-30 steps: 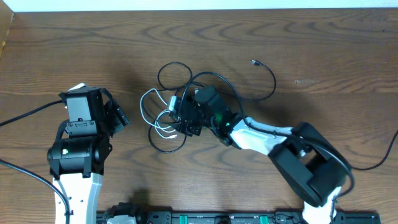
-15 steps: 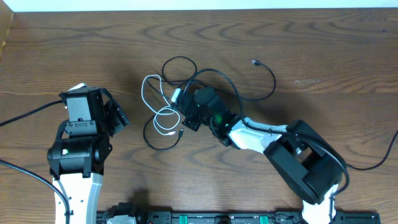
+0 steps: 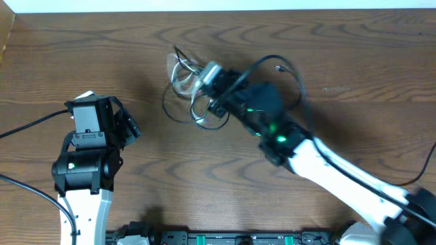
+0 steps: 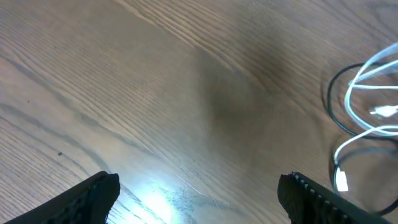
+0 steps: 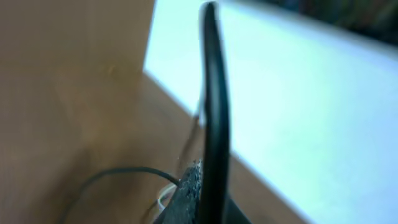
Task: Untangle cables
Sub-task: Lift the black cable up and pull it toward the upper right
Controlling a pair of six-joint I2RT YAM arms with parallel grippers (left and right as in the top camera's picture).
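Observation:
The white cable is hanging from my right gripper with black loops (image 3: 170, 116). I should lower both and pull the white coil (image 3: 180, 80) off with my left gripper.
The cables form a tangle at the table's middle back. A white cable (image 3: 178, 77) and thin black loops (image 3: 178, 112) hang blurred from my right gripper (image 3: 208, 75), which is shut on the bundle and raised above the table. A black cable (image 3: 300, 92) arcs off to the right, ending in a small plug (image 3: 279, 68). In the right wrist view a black cable (image 5: 214, 93) runs straight up past the shut fingers (image 5: 189, 186), with a bit of white cable (image 5: 165, 196) below. My left gripper (image 3: 129, 127) stands open and empty, left of the tangle. The left wrist view shows the white cable (image 4: 367, 74) at its right edge.
The brown wooden table (image 3: 340, 41) ends at its far edge against a white strip (image 3: 218, 5). The thick black wires of the arms (image 3: 27, 126) trail off to the left and right. A black rail (image 3: 238, 238) runs along the front edge.
My right gripper shut on the cables and swung up and toward the back of the table, dragging the tangle with it. The left arm has not moved.

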